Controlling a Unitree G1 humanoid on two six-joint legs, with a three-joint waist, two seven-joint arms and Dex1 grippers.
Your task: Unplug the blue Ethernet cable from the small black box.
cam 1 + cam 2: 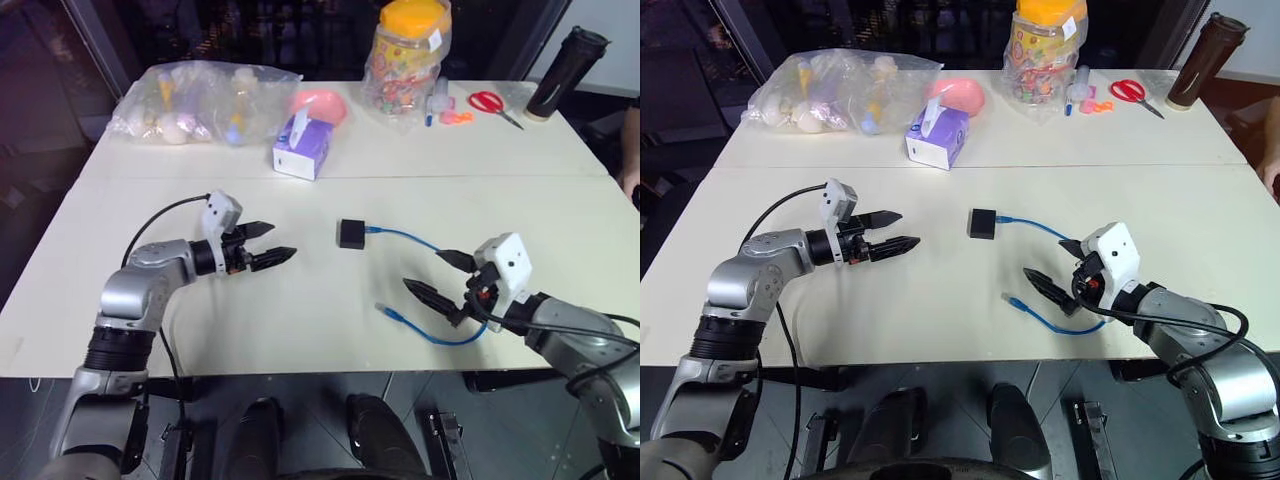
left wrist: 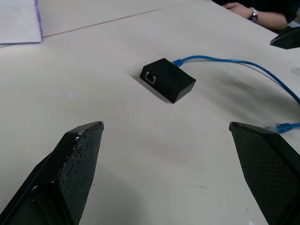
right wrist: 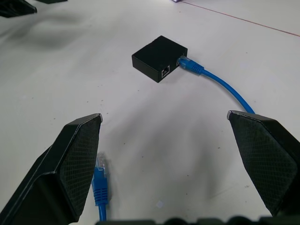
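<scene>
My gripper is about to lift the small black box, and the blue Ethernet cable loops slackly (image 1: 447, 342). The plugged end (image 1: 372, 230) should come up with the box while the free plug stays down.
The small black box (image 1: 351, 233) lies flat near the middle of the white table (image 1: 300, 300). The blue Ethernet cable (image 1: 405, 237) is plugged into the box's right side. It curves right under my right gripper and loops back to a free plug (image 1: 384, 309) lying on the table. My left gripper (image 1: 283, 242) hovers open to the left of the box, pointing at it. My right gripper (image 1: 424, 270) hovers open to the box's right, over the cable's loop. In the right wrist view the box (image 3: 158, 57) and the inserted plug (image 3: 189, 63) lie ahead between the open fingers. Nothing is held.
At the back of the table stand a purple-and-white tissue box (image 1: 302, 148), a clear plastic bag of items (image 1: 200, 100), a pink bowl (image 1: 322, 103), a yellow-lidded candy jar (image 1: 408, 60), red scissors (image 1: 490, 102) and a dark tumbler (image 1: 565, 60). A person's hand (image 2: 243, 9) rests at the right edge.
</scene>
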